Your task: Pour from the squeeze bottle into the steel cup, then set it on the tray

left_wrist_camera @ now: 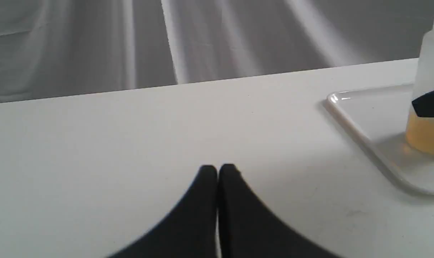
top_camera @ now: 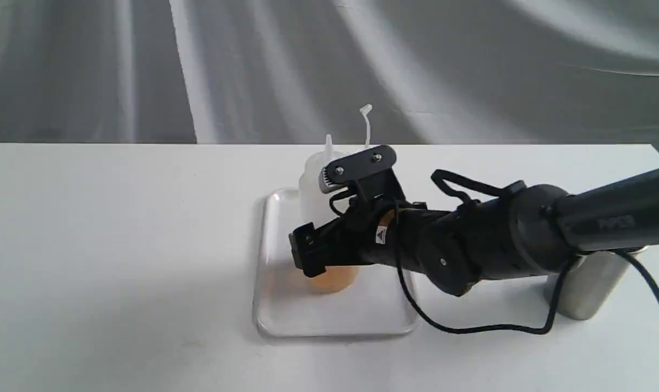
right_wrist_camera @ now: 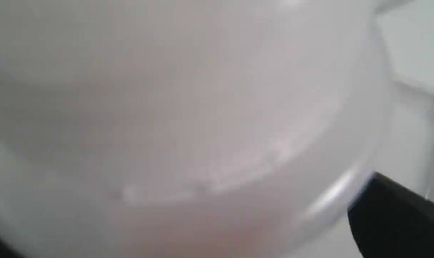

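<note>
The squeeze bottle is upright and its base is flat on the white tray, so the robot's right gripper should continue to back away until its fingers are clear of the bottle (top_camera: 316, 203).
The squeeze bottle (top_camera: 313, 185) stands upright on the white tray (top_camera: 275, 305), with amber liquid in its base and its cap strap sticking up. My right gripper (top_camera: 318, 218) reaches in from the right and is open around the bottle's middle, one finger in front and one behind. Up close the bottle (right_wrist_camera: 202, 107) fills the right wrist view, with one black finger (right_wrist_camera: 392, 215) against its side. The steel cup (top_camera: 585, 288) stands at the right, partly hidden behind the right arm. My left gripper (left_wrist_camera: 217, 168) hangs shut and empty over bare table, left of the tray (left_wrist_camera: 360, 118) and bottle (left_wrist_camera: 430, 71).
The right arm's black cable (top_camera: 470, 326) loops down onto the table between tray and cup. A grey cloth backdrop (top_camera: 329, 65) hangs behind the table's far edge. White tabletop (top_camera: 117, 245) stretches left of the tray.
</note>
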Available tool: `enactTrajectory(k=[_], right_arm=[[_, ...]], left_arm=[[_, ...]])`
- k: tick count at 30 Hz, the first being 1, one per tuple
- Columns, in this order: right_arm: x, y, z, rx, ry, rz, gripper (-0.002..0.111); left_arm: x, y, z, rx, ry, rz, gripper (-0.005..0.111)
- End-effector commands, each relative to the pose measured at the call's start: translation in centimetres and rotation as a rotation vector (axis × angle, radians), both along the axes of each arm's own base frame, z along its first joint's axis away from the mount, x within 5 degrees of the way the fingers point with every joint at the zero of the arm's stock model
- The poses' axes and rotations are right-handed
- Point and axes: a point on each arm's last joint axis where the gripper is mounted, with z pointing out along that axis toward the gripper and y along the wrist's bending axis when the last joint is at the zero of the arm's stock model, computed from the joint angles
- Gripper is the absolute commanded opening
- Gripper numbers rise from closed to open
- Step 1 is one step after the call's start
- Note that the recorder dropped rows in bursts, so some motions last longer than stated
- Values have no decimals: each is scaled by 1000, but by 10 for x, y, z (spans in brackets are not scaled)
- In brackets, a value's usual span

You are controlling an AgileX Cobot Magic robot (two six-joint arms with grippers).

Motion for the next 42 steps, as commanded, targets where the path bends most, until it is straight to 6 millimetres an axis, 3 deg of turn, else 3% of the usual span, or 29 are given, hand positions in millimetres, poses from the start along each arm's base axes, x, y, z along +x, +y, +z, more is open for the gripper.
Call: enactTrajectory(k=[1, 10, 20, 27, 32, 39, 42], right_arm=[[-3, 0, 24, -3, -19, 10, 95], [-46, -18, 66, 1, -33, 9, 95], [-131, -50, 109, 119, -61, -41, 95], [-193, -77, 113, 173, -87, -61, 90], [-227, -92, 113, 203, -136, -61, 63], [-255, -104, 126, 252, -242, -54, 8], [-261, -107, 132, 270, -280, -52, 0]], left_arm=[[0, 0, -1, -3, -5, -6, 0], [0, 0, -1, -4, -5, -5, 0], [0, 0, -1, -2, -5, -6, 0], [0, 0, -1, -4, -5, -6, 0], [0, 0, -1, -4, -5, -6, 0], [0, 0, -1, -4, -5, -6, 0], [0, 0, -1, -4, -5, -6, 0]])
